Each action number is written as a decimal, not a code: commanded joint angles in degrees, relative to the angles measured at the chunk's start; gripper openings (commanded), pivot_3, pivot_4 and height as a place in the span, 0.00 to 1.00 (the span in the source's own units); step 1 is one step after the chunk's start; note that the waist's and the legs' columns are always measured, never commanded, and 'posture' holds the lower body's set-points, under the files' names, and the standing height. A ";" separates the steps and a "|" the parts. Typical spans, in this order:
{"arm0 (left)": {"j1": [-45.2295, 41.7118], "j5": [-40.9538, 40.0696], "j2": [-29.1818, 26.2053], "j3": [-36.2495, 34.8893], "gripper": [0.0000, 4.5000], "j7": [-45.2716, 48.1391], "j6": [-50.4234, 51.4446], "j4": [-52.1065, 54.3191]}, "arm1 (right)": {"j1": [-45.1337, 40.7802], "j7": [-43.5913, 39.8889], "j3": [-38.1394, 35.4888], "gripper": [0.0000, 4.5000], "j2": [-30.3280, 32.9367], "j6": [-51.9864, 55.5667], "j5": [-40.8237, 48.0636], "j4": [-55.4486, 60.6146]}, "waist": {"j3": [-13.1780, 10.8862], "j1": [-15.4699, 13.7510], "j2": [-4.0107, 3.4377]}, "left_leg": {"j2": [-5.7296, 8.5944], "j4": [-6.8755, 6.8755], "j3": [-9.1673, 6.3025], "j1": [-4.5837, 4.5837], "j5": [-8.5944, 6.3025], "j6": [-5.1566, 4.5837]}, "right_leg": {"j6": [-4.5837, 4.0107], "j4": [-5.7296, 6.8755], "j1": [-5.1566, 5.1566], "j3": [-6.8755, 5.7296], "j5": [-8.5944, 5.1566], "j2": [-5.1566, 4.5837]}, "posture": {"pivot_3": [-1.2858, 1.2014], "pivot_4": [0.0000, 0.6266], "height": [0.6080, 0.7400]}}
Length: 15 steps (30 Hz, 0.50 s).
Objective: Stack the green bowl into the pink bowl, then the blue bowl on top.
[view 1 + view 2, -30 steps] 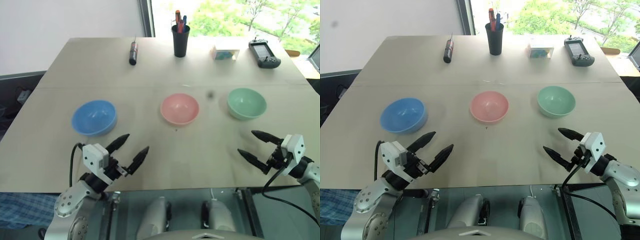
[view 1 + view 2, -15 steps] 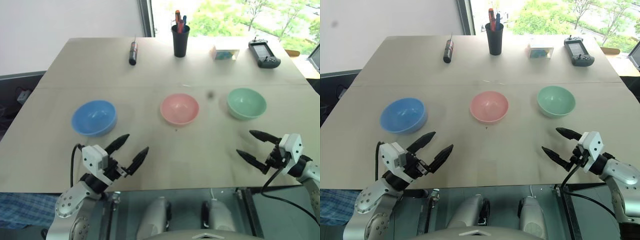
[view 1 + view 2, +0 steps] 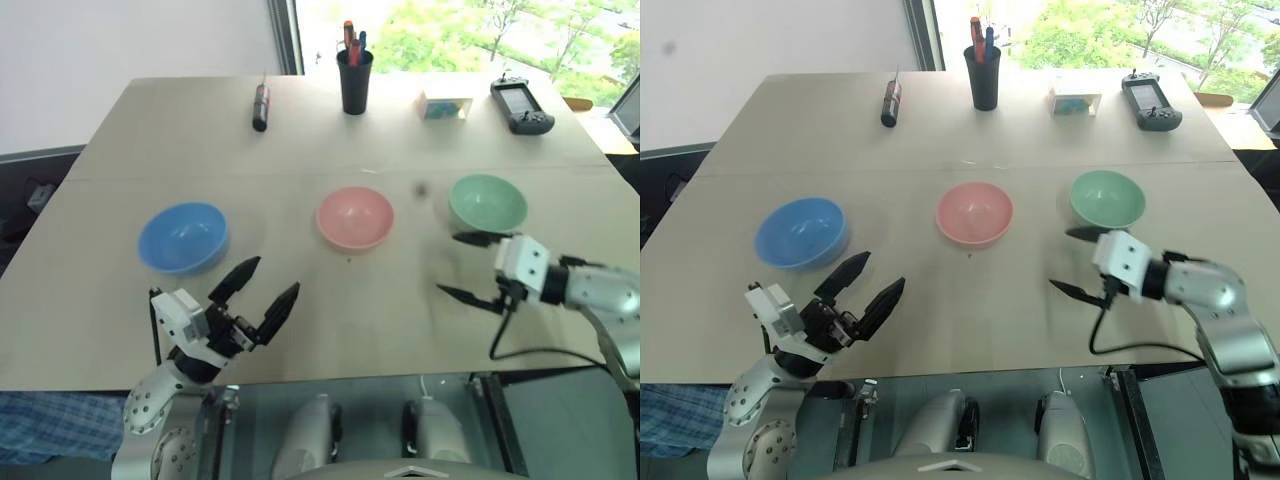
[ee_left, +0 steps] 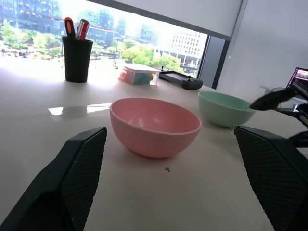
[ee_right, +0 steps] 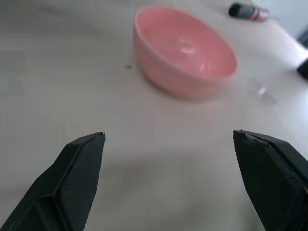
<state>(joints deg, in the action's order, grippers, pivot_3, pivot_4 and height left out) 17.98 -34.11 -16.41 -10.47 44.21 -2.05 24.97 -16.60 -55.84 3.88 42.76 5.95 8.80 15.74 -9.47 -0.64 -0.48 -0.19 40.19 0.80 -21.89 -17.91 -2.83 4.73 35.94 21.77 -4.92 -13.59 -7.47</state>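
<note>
The green bowl (image 3: 488,204) seems about the same width as the pink bowl (image 3: 355,218), so the green bowl's rim should stay above the pink bowl's rim when the robot stacks them.
Three bowls stand in a row across the middle of the table: the blue bowl (image 3: 183,237) on the left, the pink bowl (image 3: 354,217) in the centre, the green bowl (image 3: 487,204) on the right. My right gripper (image 3: 462,268) hovers open just in front of the green bowl, pointing left toward the pink bowl (image 5: 185,51), with nothing between its fingers. Near the table's front edge my left gripper (image 3: 263,289) stands open and empty, in front of the blue bowl. In the left wrist view the pink bowl (image 4: 155,126) and green bowl (image 4: 225,109) lie ahead.
Along the far edge of the table (image 3: 330,320) sit a screwdriver (image 3: 260,106), a black pen cup (image 3: 354,73), a small box (image 3: 444,106) and a handheld controller (image 3: 520,106). A cable hangs from the right wrist.
My right gripper has swung left and forward, rising and rolling, from the front right edge to just before the green bowl. The left gripper has stayed nearly still. Both remain open.
</note>
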 commanded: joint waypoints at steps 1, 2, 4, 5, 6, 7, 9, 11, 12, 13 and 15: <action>0.08 -1.03 0.29 0.23 1.00 0.73 -1.36 0.10 | -7.68 -0.03 6.00 1.00 -1.88 2.19 -4.20 0.77 | -0.01 -0.17 0.01 | 0.01 0.00 -0.01 -0.03 0.00 0.01 | 0.00 -0.02 0.02 0.00 0.00 0.02 | 0.52 0.24 0.98; 0.12 -0.99 0.33 0.21 1.00 0.78 -1.46 0.04 | -9.70 -0.33 7.28 1.00 -2.70 2.85 -4.45 0.38 | -0.03 -0.16 0.05 | 0.01 0.00 -0.03 -0.07 0.00 0.02 | 0.00 -0.02 0.05 -0.02 0.00 0.02 | 0.52 0.24 0.98; 0.42 -0.96 0.37 -0.12 1.00 0.88 -1.81 -0.04 | -13.15 -0.97 9.81 1.00 -4.43 3.20 -5.29 -0.78 | -0.04 -0.20 0.06 | 0.02 0.00 -0.03 -0.13 0.00 0.02 | -0.01 -0.05 0.08 -0.04 0.01 0.02 | 0.52 0.24 0.98; 0.49 -0.88 0.40 -0.19 1.00 0.85 -1.94 -0.06 | -14.15 -1.15 10.59 1.00 -4.91 3.12 -5.66 -1.34 | -0.04 -0.21 0.07 | 0.01 0.00 -0.04 -0.14 0.00 0.01 | -0.01 -0.06 0.08 -0.05 0.01 0.01 | 0.52 0.24 0.98; 0.69 -0.72 0.42 -0.34 1.00 0.78 -2.17 -0.07 | -15.22 -1.27 11.61 1.00 -5.58 2.67 -6.36 -2.22 | -0.04 -0.15 0.07 | 0.01 0.00 -0.03 -0.15 -0.01 0.00 | 0.00 -0.08 0.08 -0.05 0.01 0.00 | 0.52 0.24 0.98; 0.83 -0.56 0.48 -0.43 1.00 0.65 -2.44 -0.07 | -16.18 -1.35 12.43 1.00 -6.25 2.32 -6.90 -3.14 | -0.05 -0.16 0.08 | 0.02 0.00 -0.02 -0.15 -0.02 -0.01 | 0.00 -0.08 0.08 -0.04 0.01 0.00 | 0.52 0.24 0.98; 1.39 -0.32 0.77 -0.82 1.00 0.08 -3.02 0.29 | -19.09 -1.26 14.59 1.00 -8.58 1.34 -8.40 -6.07 | -0.05 -0.03 0.08 | 0.02 0.00 0.00 -0.14 -0.02 -0.01 | 0.00 -0.08 0.08 -0.03 0.01 0.00 | 0.52 0.24 0.98; 2.19 -0.21 1.06 -1.34 1.00 -0.53 -3.58 0.80 | -21.94 -0.84 16.22 1.00 -11.00 0.60 -9.83 -8.99 | -0.06 0.29 0.08 | 0.02 0.00 0.04 -0.09 -0.02 0.00 | 0.00 -0.04 0.08 -0.01 0.01 0.02 | 0.52 0.24 0.98; 2.67 -0.13 1.09 -1.56 1.00 -0.64 -4.00 1.06 | -23.02 -0.75 16.75 1.00 -11.94 0.49 -10.35 -10.19 | -0.06 0.38 0.07 | 0.01 0.00 0.07 -0.08 -0.01 0.00 | -0.01 -0.03 0.09 0.02 0.02 0.04 | 0.52 0.24 0.98; 3.22 -0.07 1.18 -1.78 1.00 -0.98 -4.22 1.42 | -24.05 -0.84 17.23 1.00 -12.82 0.28 -10.76 -11.46 | -0.06 0.59 0.07 | 0.00 0.00 0.05 -0.08 -0.01 0.01 | -0.02 -0.01 0.09 0.01 0.02 0.07 | 0.52 0.24 0.98; 4.49 0.03 1.31 -2.02 1.00 -1.54 -4.67 2.14 | -25.88 -1.09 18.13 1.00 -14.42 -0.74 -11.53 -14.05 | -0.06 0.83 0.08 | -0.03 0.00 0.06 -0.08 -0.01 0.02 | -0.05 -0.02 0.11 0.02 0.04 0.12 | 0.52 0.24 0.98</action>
<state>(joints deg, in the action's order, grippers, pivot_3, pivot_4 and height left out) 21.28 -33.90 -15.27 -11.27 43.21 -4.98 24.25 -40.43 -57.00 21.78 29.07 7.09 -2.08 2.84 -9.53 0.19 -0.40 -0.22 40.18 0.85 -21.98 -17.92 -2.82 4.68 35.92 21.88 -4.90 -13.55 -7.35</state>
